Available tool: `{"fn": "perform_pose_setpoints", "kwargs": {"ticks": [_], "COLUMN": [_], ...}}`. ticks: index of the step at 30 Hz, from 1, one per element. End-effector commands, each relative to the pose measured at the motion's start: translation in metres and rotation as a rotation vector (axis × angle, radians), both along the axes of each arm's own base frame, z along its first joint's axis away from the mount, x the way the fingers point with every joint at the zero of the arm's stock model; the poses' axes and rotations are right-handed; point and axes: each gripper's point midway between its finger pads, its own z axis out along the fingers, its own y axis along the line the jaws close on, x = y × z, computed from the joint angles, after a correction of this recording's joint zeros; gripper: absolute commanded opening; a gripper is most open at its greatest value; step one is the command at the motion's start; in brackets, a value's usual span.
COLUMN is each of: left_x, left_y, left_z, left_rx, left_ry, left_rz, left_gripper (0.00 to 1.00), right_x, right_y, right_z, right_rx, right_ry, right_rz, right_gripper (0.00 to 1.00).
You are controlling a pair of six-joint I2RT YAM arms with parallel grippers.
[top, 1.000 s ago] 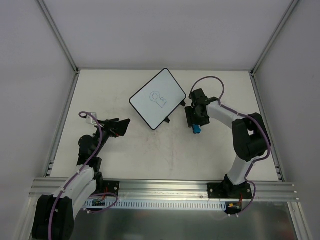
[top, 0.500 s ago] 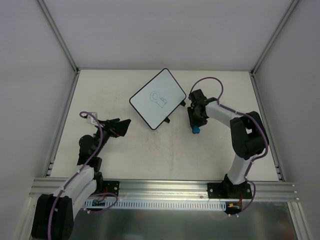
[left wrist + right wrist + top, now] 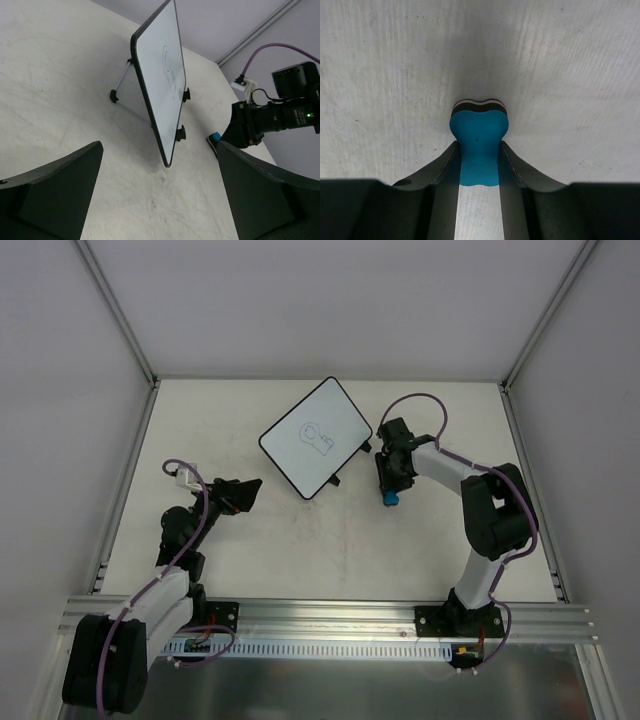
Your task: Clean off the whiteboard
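My left gripper should keep the whiteboard steady by clamping its black rim (image 3: 262, 441) before my right gripper wipes the doodle, because the whiteboard leans free on its thin stand (image 3: 120, 79).
The whiteboard (image 3: 315, 436) lies tilted at the table's middle back, white with a black rim, two black tabs on its right edge and a small pen doodle. It also shows in the left wrist view (image 3: 162, 80). My right gripper (image 3: 391, 490) is just right of the board, pointing down at the table, shut on the narrow waist of the blue bone-shaped eraser (image 3: 479, 137), which rests on the table. The eraser's blue tip shows in the top view (image 3: 391, 499). My left gripper (image 3: 243, 494) is open and empty, left of the board's near corner.
The table (image 3: 330, 540) is a scuffed off-white surface with white walls at the back and sides. A metal rail (image 3: 330, 615) runs along the near edge by the arm bases. A purple cable (image 3: 415, 405) loops over the right arm.
My right gripper has shifted slightly and closed on the eraser. My left arm has barely moved.
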Motion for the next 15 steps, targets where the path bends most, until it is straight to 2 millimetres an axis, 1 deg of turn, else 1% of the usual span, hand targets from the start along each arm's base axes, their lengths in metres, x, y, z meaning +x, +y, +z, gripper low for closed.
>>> {"fn": "perform_pose_setpoints", "kwargs": {"ticks": [1, 2, 3, 4, 5, 6, 7, 8, 9, 11, 12, 13, 14, 15], "left_x": [0.009, 0.014, 0.019, 0.024, 0.027, 0.031, 0.034, 0.036, 0.041, 0.047, 0.050, 0.053, 0.056, 0.060], "left_y": [-0.003, -0.002, -0.002, -0.001, -0.001, -0.001, -0.001, 0.000, 0.000, 0.000, -0.001, -0.003, -0.004, -0.006], "left_z": [0.005, 0.003, 0.008, 0.001, 0.002, 0.009, 0.005, 0.008, 0.014, 0.011, 0.020, 0.017, 0.018, 0.029], "left_rx": [0.019, 0.019, 0.019, 0.017, 0.016, 0.014, 0.017, 0.017, 0.018, 0.013, 0.010, 0.002, -0.005, -0.010], "left_ry": [-0.028, -0.012, -0.013, 0.019, 0.017, 0.002, 0.015, 0.003, -0.009, 0.007, -0.023, -0.008, -0.010, -0.045], "left_rz": [-0.006, -0.002, 0.003, 0.010, 0.005, 0.002, 0.004, 0.002, -0.001, -0.004, -0.015, -0.025, -0.033, -0.053], "left_gripper": [0.99, 0.99, 0.99, 0.99, 0.99, 0.99, 0.99, 0.99, 0.98, 0.96, 0.92, 0.90, 0.89, 0.87], "right_x": [0.017, 0.020, 0.020, 0.022, 0.029, 0.032, 0.032, 0.040, 0.039, 0.044, 0.049, 0.052, 0.055, 0.062], "right_y": [0.008, 0.010, 0.010, 0.011, 0.015, 0.017, 0.019, 0.024, 0.027, 0.030, 0.033, 0.035, 0.037, 0.040], "right_z": [0.040, 0.053, 0.060, 0.069, 0.088, 0.099, 0.108, 0.130, 0.139, 0.158, 0.176, 0.185, 0.191, 0.203], "right_rx": [0.061, 0.077, 0.080, 0.086, 0.109, 0.124, 0.138, 0.165, 0.179, 0.201, 0.214, 0.225, 0.230, 0.239], "right_ry": [-0.108, -0.136, -0.140, -0.154, -0.194, -0.210, -0.210, -0.255, -0.252, -0.278, -0.301, -0.314, -0.321, -0.340], "right_rz": [-0.004, -0.002, -0.005, -0.007, -0.008, -0.014, -0.012, -0.012, -0.010, -0.009, -0.011, -0.013, -0.012, -0.014], "right_gripper": [0.23, 0.19, 0.15, 0.12, 0.08, 0.05, 0.02, 0.00, 0.00, 0.00, 0.00, 0.00, 0.00, 0.00]}}
